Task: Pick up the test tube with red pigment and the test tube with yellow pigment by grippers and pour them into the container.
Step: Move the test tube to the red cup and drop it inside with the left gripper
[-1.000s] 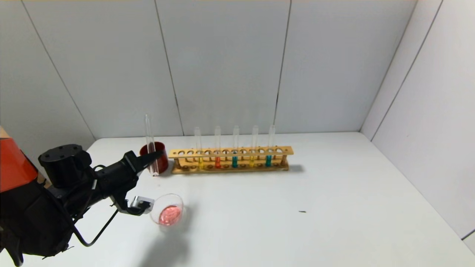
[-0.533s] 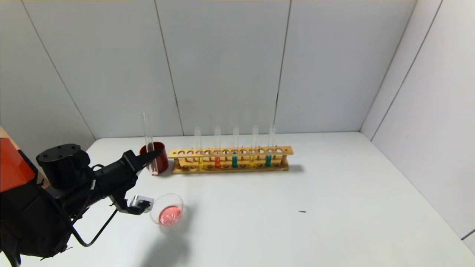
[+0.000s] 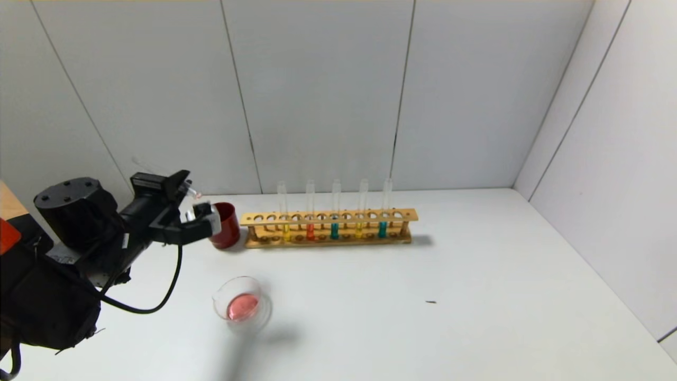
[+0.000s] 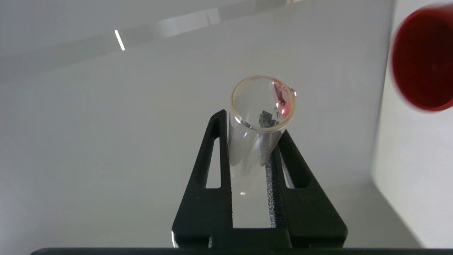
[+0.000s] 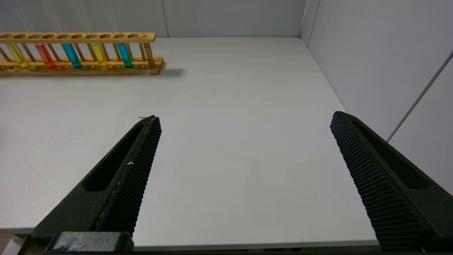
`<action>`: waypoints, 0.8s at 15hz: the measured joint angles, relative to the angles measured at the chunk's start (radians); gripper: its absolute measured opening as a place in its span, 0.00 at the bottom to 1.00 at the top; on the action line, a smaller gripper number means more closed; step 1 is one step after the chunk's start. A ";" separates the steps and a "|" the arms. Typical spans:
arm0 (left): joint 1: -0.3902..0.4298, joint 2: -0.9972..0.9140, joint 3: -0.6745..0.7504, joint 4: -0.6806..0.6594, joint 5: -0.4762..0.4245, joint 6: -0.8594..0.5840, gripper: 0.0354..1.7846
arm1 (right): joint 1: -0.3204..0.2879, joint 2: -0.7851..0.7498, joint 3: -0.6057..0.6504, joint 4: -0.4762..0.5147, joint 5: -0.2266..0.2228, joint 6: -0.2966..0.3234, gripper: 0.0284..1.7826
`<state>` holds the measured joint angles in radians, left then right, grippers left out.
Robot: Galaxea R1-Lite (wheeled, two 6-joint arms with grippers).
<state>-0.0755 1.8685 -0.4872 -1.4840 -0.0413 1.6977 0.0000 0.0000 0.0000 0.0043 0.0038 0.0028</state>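
The robot's left gripper has the empty test tube [image 3: 193, 192] almost flat with the tube's rim low, so the robot should turn the tube upright before it lowers the tube into the dark red cup [image 3: 226, 223].
My left gripper [image 3: 195, 203] is shut on the test tube with red pigment [image 3: 191, 190]. It holds the tube tilted almost flat in the air, just left of the dark red cup [image 3: 225, 225]. In the left wrist view the gripper [image 4: 253, 124] clamps this tube [image 4: 262, 106], which is clear inside with only a red film at the rim. The glass container [image 3: 240, 304] stands on the table below and nearer me, with pink-red liquid in it. Test tubes with yellow pigment [image 3: 285, 231] [image 3: 359, 230] stand in the wooden rack [image 3: 328, 218]. My right gripper [image 5: 246, 118] is open and empty.
The rack also holds another orange-red tube [image 3: 310, 231] and two teal tubes [image 3: 335, 230]. It shows in the right wrist view [image 5: 81, 69] too, far from the right gripper. The red cup [image 4: 423, 58] is close beside the held tube. Grey walls enclose the white table [image 3: 423, 317].
My left gripper has risen and turned, moving back from beside the container to next to the red cup. The held tube has gone from tipped mouth down to nearly flat.
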 joint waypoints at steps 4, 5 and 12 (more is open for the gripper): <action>-0.002 -0.069 -0.180 0.250 0.330 -0.443 0.16 | 0.000 0.000 0.000 0.000 0.000 0.000 0.98; -0.002 -0.081 -0.235 0.329 0.378 -0.547 0.16 | 0.000 0.000 0.000 0.000 0.000 0.000 0.98; -0.004 -0.079 -0.671 0.951 0.429 -1.274 0.16 | 0.000 0.000 0.000 0.000 0.000 0.000 0.98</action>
<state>-0.0791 1.7900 -1.1587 -0.5334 0.3881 0.4238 0.0000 0.0000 0.0000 0.0047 0.0043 0.0032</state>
